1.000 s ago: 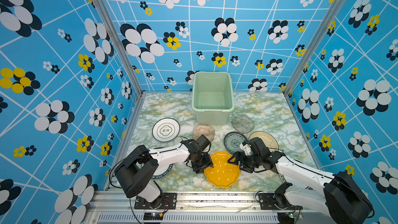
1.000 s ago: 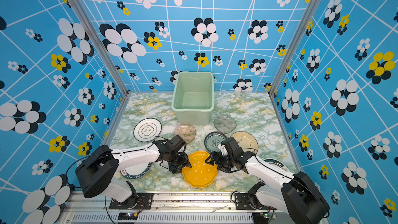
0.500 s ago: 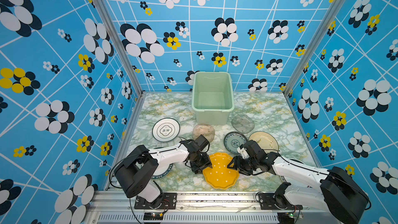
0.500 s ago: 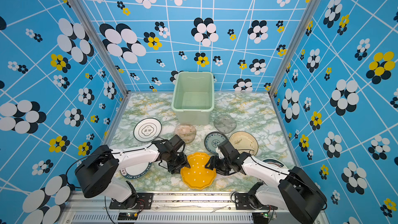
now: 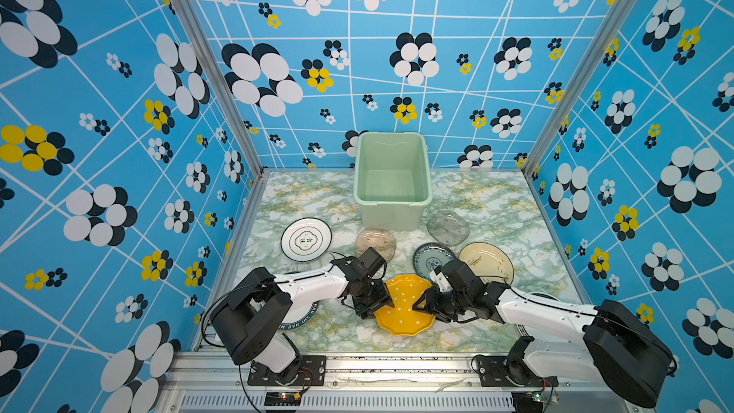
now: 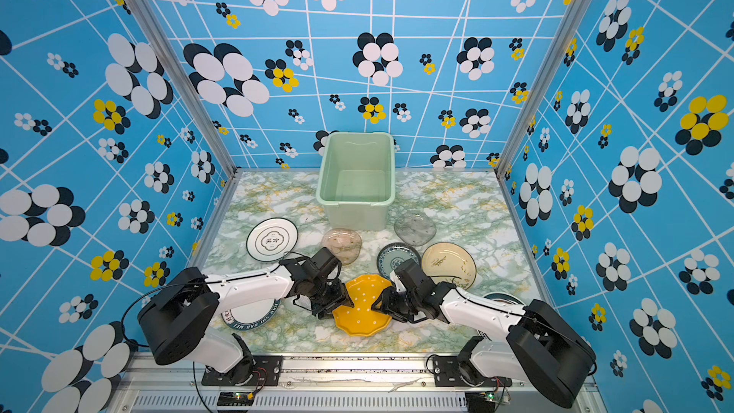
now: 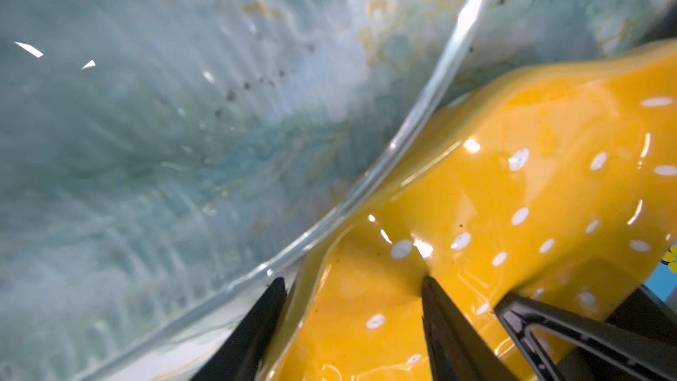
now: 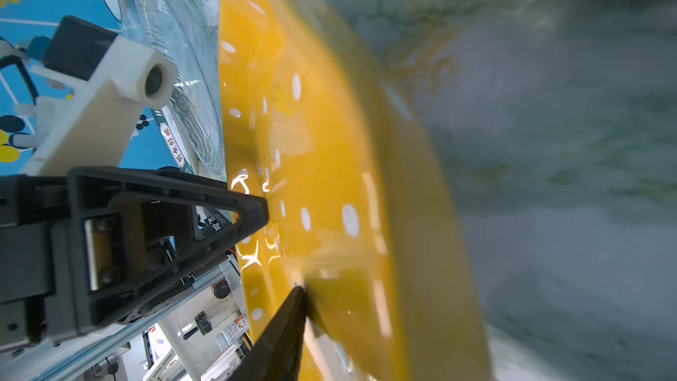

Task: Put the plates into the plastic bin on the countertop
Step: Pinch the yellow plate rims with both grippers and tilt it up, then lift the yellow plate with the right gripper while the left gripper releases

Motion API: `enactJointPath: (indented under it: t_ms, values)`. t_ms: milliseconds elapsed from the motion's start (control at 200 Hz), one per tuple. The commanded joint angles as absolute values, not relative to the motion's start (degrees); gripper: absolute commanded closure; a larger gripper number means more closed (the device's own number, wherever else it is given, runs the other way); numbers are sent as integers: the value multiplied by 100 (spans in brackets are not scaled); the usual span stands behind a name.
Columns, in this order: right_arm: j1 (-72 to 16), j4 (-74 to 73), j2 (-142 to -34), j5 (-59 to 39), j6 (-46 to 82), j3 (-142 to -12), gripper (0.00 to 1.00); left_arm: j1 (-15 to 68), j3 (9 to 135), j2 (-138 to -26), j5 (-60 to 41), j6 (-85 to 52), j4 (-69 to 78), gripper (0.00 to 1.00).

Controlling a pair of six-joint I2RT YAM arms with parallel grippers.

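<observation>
My grippers hold the yellow plate's opposite rims, but one gripper is enough to carry it to the plastic bin, so next my left gripper releases and my right gripper carries the plate.
A yellow white-dotted plate lies at the front middle of the countertop. My left gripper is shut on its left rim, one finger outside and one on the inner face. My right gripper straddles the right rim. One right finger touches the plate's top face; its partner is hidden behind the plate. The mint plastic bin stands empty at the back. Other plates lie around: white dark-rimmed, brown glass, grey glass, blue-patterned, cream.
A ribbed clear glass plate lies right beside the yellow plate's left rim. A white plate with a lettered blue rim sits under my left arm. Another plate peeks out from under my right arm. Blue flowered walls close in three sides.
My right gripper has slid left onto the yellow plate's right rim and its jaws have narrowed. The left gripper has kept its place and hold on the left rim.
</observation>
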State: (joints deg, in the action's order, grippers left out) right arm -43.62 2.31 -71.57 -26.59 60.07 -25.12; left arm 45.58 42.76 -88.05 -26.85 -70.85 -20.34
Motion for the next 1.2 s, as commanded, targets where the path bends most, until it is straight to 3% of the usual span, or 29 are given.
enactJointPath:
  t_ms: [0, 455, 585, 655, 725, 910, 1194]
  values:
    - [-4605, -1059, -6931, -3136, 5956, -2850, 57, 4647, 4303, -8840, -3057, -7136, -1318, 41]
    - [-4605, 170, -6098, -2505, 5688, -2926, 90, 4648, 4377, -8753, -3056, -7013, -1350, 40]
    - [-4600, 852, -5594, -2230, 5597, -3003, 93, 4640, 4691, -8572, -2959, -6690, -1758, 36]
    - [-4599, 1342, -5327, -2067, 5523, -3122, 93, 4648, 4890, -8406, -2827, -6507, -2051, 28]
    - [-4600, 1731, -5054, -1912, 5473, -3247, 93, 4649, 5041, -8219, -2784, -6377, -2228, 0]
    - [-4597, 2605, -4427, -1486, 5436, -3639, 93, 4757, 5531, -7788, -2794, -6183, -2476, 1]
    - [-4597, 3463, -3993, -1030, 5610, -4381, 92, 4756, 6652, -6695, -1760, -5312, -3401, 1]
